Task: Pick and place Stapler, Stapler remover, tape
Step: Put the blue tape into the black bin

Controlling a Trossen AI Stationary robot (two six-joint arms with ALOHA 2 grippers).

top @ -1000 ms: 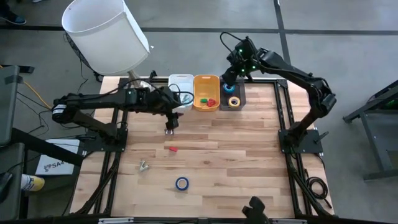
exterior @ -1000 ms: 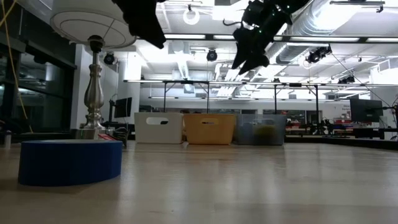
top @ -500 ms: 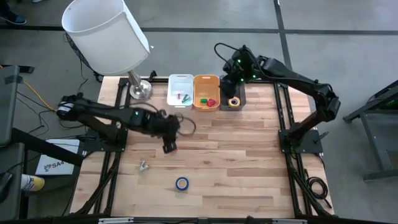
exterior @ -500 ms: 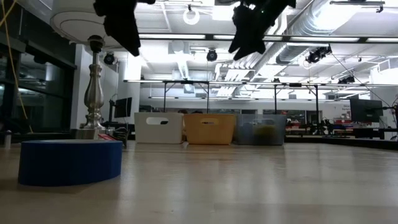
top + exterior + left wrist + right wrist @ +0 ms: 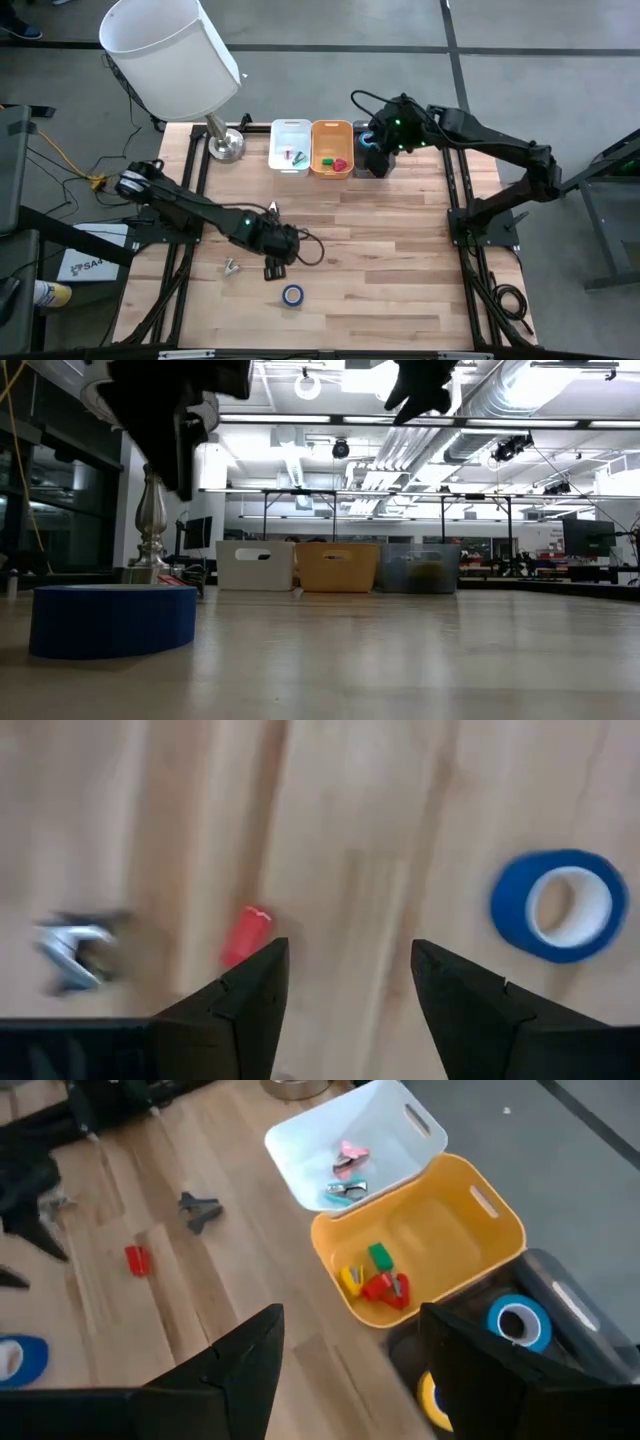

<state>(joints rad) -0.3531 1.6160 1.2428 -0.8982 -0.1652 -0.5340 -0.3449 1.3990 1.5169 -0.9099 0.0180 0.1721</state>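
The blue tape roll [image 5: 292, 295] should stick out sideways and stay round when I carry it by its side, because a white core lines its open hole [image 5: 569, 907].
My left gripper [image 5: 272, 268] hovers open over the table's middle. In its wrist view the fingers [image 5: 250, 995] stand just near of a small red stapler [image 5: 245, 935]. A silver staple remover [image 5: 75, 945] lies to one side and a blue tape roll [image 5: 560, 905] flat on the wood to the other. The same roll [image 5: 292, 295] and silver remover [image 5: 231, 266] show in the high view. A dark staple remover [image 5: 272, 208] lies farther back. My right gripper [image 5: 372, 148] hangs open above the dark bin [image 5: 560, 1285], which holds a blue roll [image 5: 515, 1323] and a yellow roll [image 5: 430, 1395].
A white bin [image 5: 291, 130] with staple removers and a yellow bin [image 5: 332, 128] with small coloured staplers stand in a row with the dark bin at the far edge. A lamp with a white shade [image 5: 170, 55] stands at the far left corner. Bare wood lies right of the blue roll.
My left gripper has swept from beside the white bin toward the near edge and now hangs over the red stapler, close to the blue roll. My right gripper has shifted a little toward the near edge over the dark bin. No object has moved.
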